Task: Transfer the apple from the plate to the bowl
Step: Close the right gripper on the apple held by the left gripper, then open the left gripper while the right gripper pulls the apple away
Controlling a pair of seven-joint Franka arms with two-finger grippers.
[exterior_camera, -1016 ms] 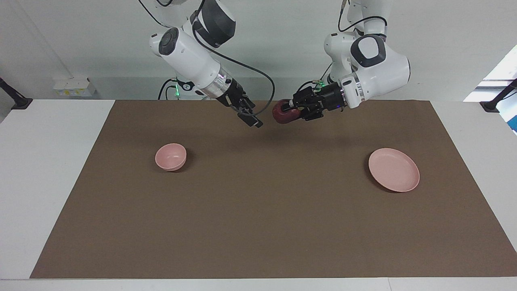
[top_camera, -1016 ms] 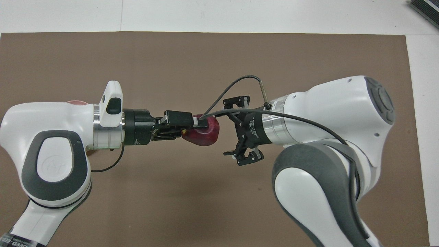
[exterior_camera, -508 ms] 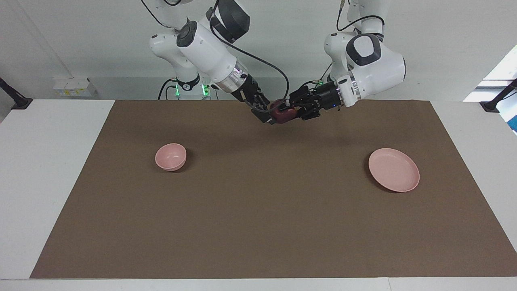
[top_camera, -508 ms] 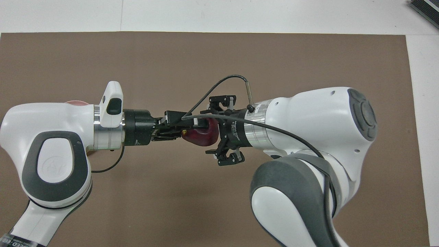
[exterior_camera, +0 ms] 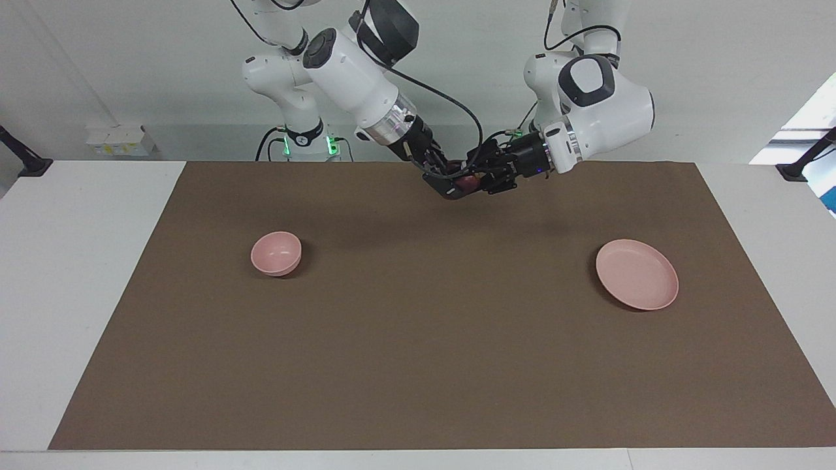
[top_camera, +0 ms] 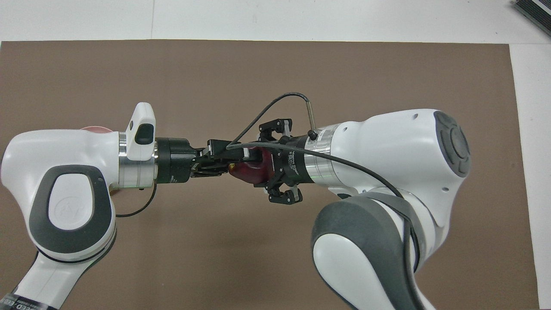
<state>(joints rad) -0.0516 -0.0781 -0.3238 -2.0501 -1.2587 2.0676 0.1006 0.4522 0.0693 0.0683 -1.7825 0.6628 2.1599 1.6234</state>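
Both of the robot's grippers are on the apple [top_camera: 253, 171], so the left gripper should open and back away before the right gripper carries the apple to the bowl [exterior_camera: 275, 253] on its side.
The dark red apple [exterior_camera: 465, 183] [top_camera: 254, 171] hangs in the air over the middle of the brown mat. My left gripper [exterior_camera: 471, 181] [top_camera: 240, 162] is shut on it from the left arm's end. From the right arm's end my right gripper [exterior_camera: 456, 187] [top_camera: 269, 163] reaches around the same apple. The pale pink plate [exterior_camera: 637, 274] lies bare toward the left arm's end; only its rim [top_camera: 97, 128] shows past the left arm in the overhead view. The small pink bowl [exterior_camera: 276, 252] stands toward the right arm's end, hidden by the right arm from overhead.
A brown mat [exterior_camera: 418, 339] covers most of the white table [exterior_camera: 78, 261]. A small white box [exterior_camera: 117, 139] sits at the wall near the right arm's end. Both arms meet over the middle of the mat.
My right gripper has travelled toward the left gripper and now sits around the apple, its links drawn in. The left gripper has held the apple almost still.
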